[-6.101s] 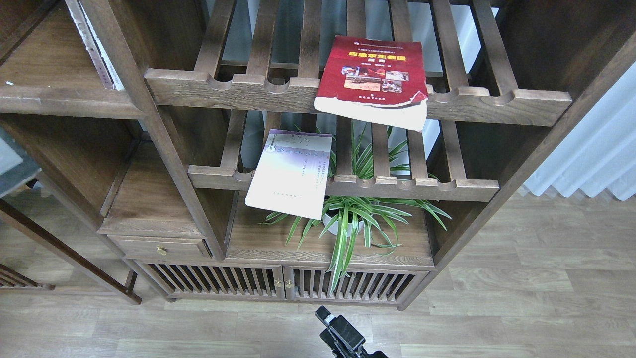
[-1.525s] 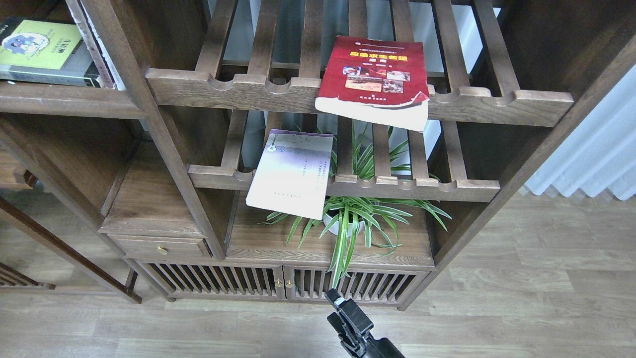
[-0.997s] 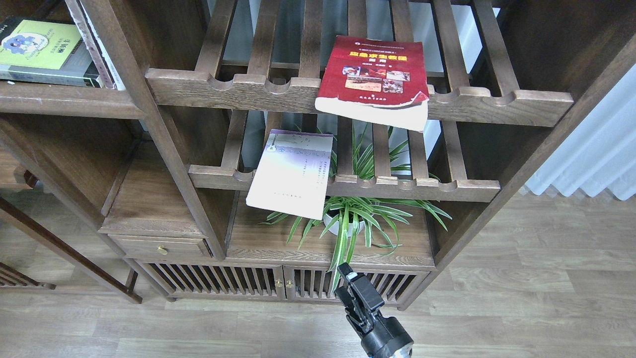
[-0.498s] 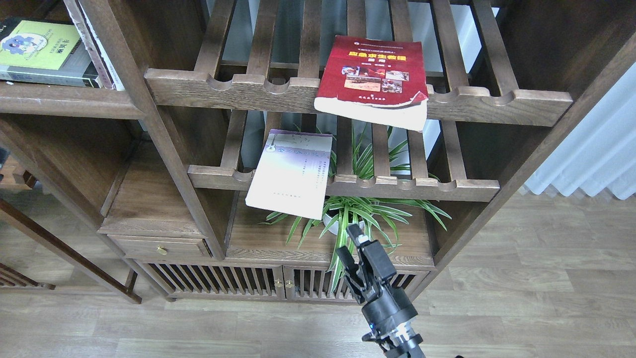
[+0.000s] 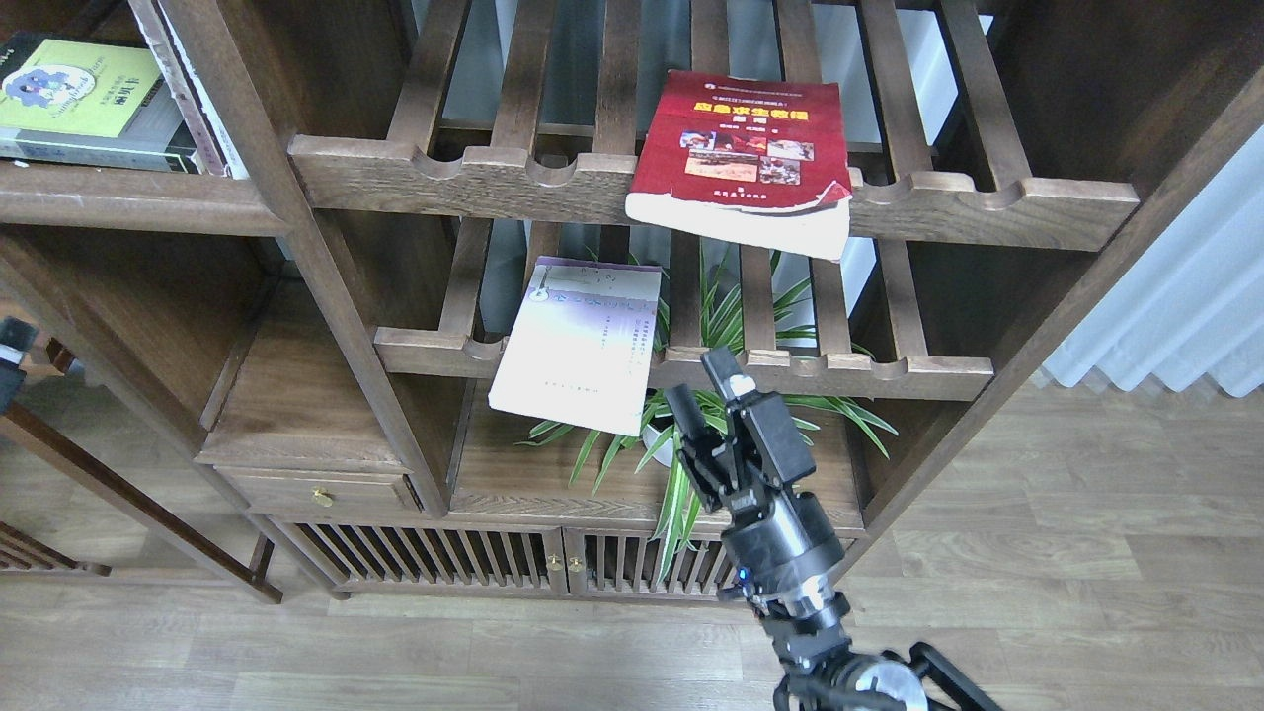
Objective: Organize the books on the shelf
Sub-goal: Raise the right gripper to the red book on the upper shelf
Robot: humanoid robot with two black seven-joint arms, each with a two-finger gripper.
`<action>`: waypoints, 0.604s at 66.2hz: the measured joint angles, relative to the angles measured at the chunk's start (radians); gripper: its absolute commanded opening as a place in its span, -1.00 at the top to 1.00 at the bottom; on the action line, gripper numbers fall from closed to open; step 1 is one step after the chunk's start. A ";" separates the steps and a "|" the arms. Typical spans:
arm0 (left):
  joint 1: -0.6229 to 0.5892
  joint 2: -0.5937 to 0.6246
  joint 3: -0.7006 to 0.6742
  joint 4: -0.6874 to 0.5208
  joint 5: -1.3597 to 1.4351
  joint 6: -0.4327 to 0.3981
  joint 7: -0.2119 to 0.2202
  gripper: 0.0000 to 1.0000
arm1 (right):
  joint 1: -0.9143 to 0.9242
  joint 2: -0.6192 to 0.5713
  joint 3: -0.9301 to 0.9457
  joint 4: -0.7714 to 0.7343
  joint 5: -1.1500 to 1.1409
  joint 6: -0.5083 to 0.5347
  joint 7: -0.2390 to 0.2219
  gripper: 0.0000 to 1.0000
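Observation:
The red book's lower edge [image 5: 741, 225] sticks straight past the front rail, so I expect the red book to stay shut and almost flat when I lift it.
The red book [image 5: 741, 148] lies flat on the upper slatted rack and overhangs its front rail. The white-lavender book [image 5: 583, 341] lies on the lower slatted rack, hanging over its front rail. The black-grey book with the yellow-green panel [image 5: 84, 104] lies flat on the solid shelf [image 5: 128, 202] at the upper left. My right gripper [image 5: 704, 383] is open and empty. It stands just right of the white-lavender book's lower corner, in front of the plant. A small dark part at the left edge, probably my left gripper [image 5: 10, 346], is mostly cut off.
A potted spider plant [image 5: 691, 444] sits on the board under the lower rack, behind my right gripper. Thin pale upright volumes [image 5: 188, 89] stand right of the black-grey book. A brass-knobbed drawer [image 5: 316, 494] is at lower left. A pale curtain [image 5: 1185, 296] hangs at the right.
My right gripper has risen from the bottom edge to just below the lower rack. The black-grey book, absent six seconds ago, lies on the upper left shelf. A dark part has appeared at the left edge.

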 measured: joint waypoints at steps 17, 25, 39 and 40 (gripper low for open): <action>-0.002 0.000 0.005 0.001 0.000 0.000 0.001 -0.99 | 0.034 0.000 0.006 0.032 -0.072 0.000 0.000 -0.87; -0.003 0.000 0.006 0.001 0.000 0.000 0.001 -0.99 | 0.063 0.000 0.046 0.033 -0.078 0.000 0.001 -0.87; -0.006 0.000 0.006 0.001 0.000 0.000 -0.001 -0.99 | 0.122 0.000 0.103 0.032 -0.079 0.000 0.001 -0.88; -0.006 0.000 0.005 0.001 0.000 0.000 -0.001 -0.99 | 0.125 0.000 0.106 0.032 -0.079 0.000 0.000 -0.88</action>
